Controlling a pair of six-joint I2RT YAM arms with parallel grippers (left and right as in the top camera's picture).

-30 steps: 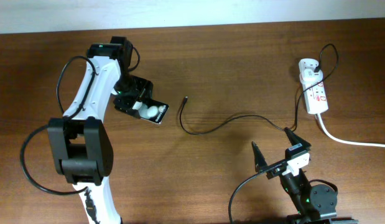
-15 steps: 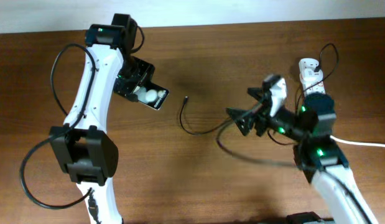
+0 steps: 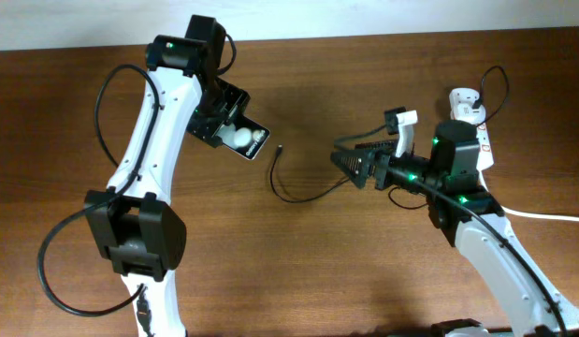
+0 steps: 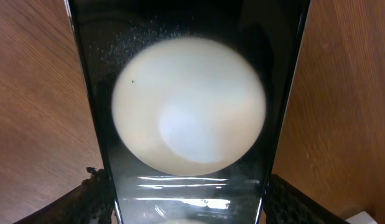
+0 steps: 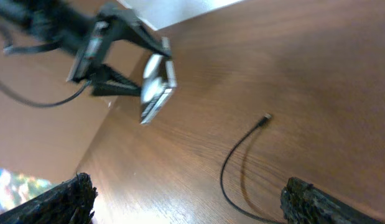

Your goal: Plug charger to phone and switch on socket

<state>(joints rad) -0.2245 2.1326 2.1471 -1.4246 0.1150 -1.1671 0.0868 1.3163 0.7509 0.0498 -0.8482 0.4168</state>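
The phone's loose end (image 3: 254,143) sticks out clear of my left gripper, so my open right gripper should keep going toward its thin edge (image 5: 161,102) until the fingers are on both sides of it.
My left gripper (image 3: 231,137) is shut on the black phone (image 3: 246,141) and holds it tilted at the table's back left. In the left wrist view the phone (image 4: 189,112) fills the frame between the jaws (image 4: 189,205), with a round white light spot on its screen. The charger's thin black cable (image 3: 298,195) lies in a loop mid-table, its tip (image 3: 281,148) just right of the phone. My right gripper (image 3: 350,161) is open and empty, hovering right of the loop. The right wrist view shows its jaws (image 5: 192,202), the cable tip (image 5: 265,118) and the phone (image 5: 156,87). The white socket (image 3: 487,150) is partly behind my right arm.
The white plug adapter (image 3: 464,101) sits in the socket's far end. The thick white cord (image 3: 542,215) runs off the right edge. The table's back edge meets a pale wall just behind my left arm.
My right arm has swung up from the front edge to mid-table, jaws pointing left at the cable. My left gripper has carried the phone a little right, nearer the cable tip.
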